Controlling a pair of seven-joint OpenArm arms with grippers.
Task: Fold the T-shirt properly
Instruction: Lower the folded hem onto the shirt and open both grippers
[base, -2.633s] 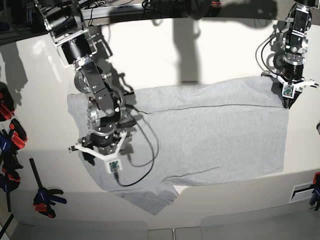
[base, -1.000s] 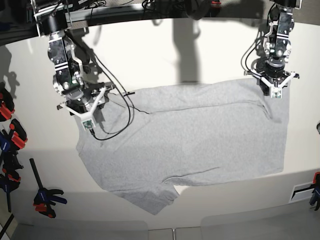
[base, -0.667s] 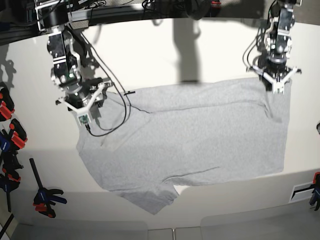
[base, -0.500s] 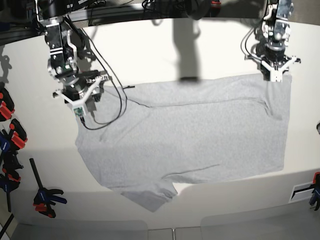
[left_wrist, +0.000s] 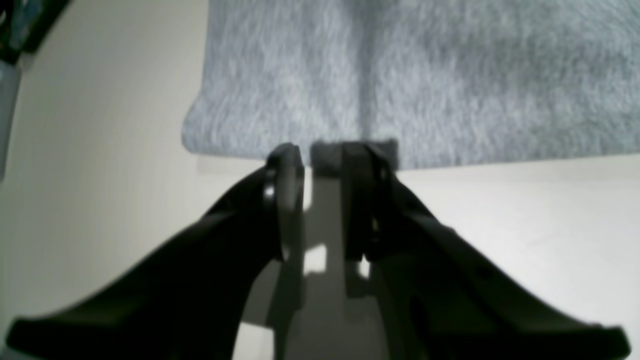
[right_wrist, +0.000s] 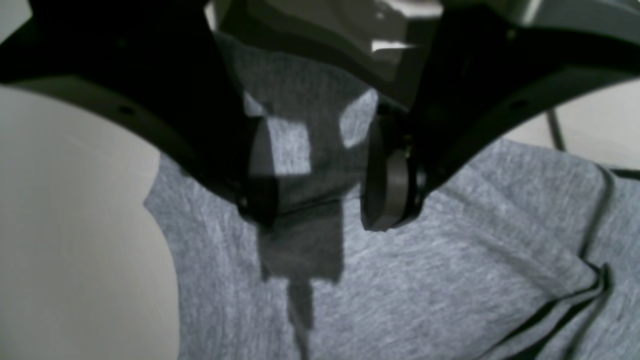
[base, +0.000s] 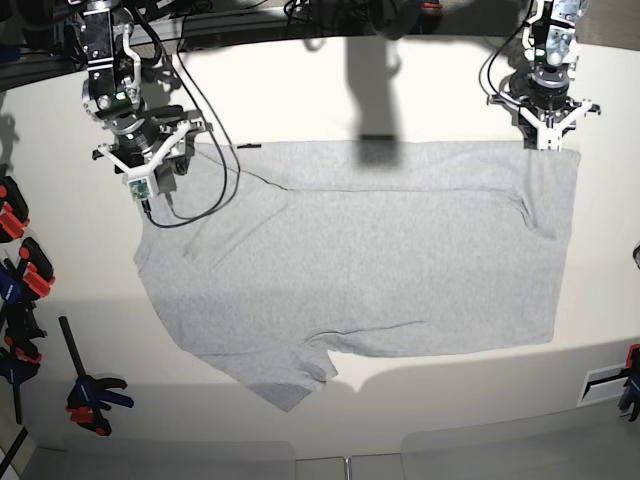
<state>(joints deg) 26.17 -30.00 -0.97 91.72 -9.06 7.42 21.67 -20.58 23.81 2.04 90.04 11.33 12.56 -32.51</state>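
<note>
Both of my arms are far from the T-shirt's front sleeve (base: 284, 380), so my right gripper should pull the T-shirt's near shoulder (base: 207, 168) back along with my left gripper before I fold.
The light grey T-shirt (base: 370, 260) lies spread plain side up on the cream table (base: 400, 90), one sleeve pointing to the front left. My left gripper (base: 547, 143) is at the shirt's far right corner. In the left wrist view the left gripper (left_wrist: 322, 152) has its jaws nearly together, pinching the hem of the T-shirt (left_wrist: 425, 75). My right gripper (base: 158, 172) is at the far left shoulder. In the right wrist view the right gripper (right_wrist: 322, 205) has its jaws wider apart, with the T-shirt (right_wrist: 425, 280) lying nearly flat between them.
Orange, blue and black clamps (base: 20, 290) line the table's left edge, with another clamp (base: 95, 395) near the front left. A black cable (base: 200, 205) from the right arm trails over the shirt's left shoulder, where the cable (right_wrist: 600, 280) hangs above the fabric. A white plate (base: 605, 382) sits front right.
Both grippers have moved toward the table's far edge. The shirt's far edge went with them, the whole shirt slid away from the front edge, and it is still creased.
</note>
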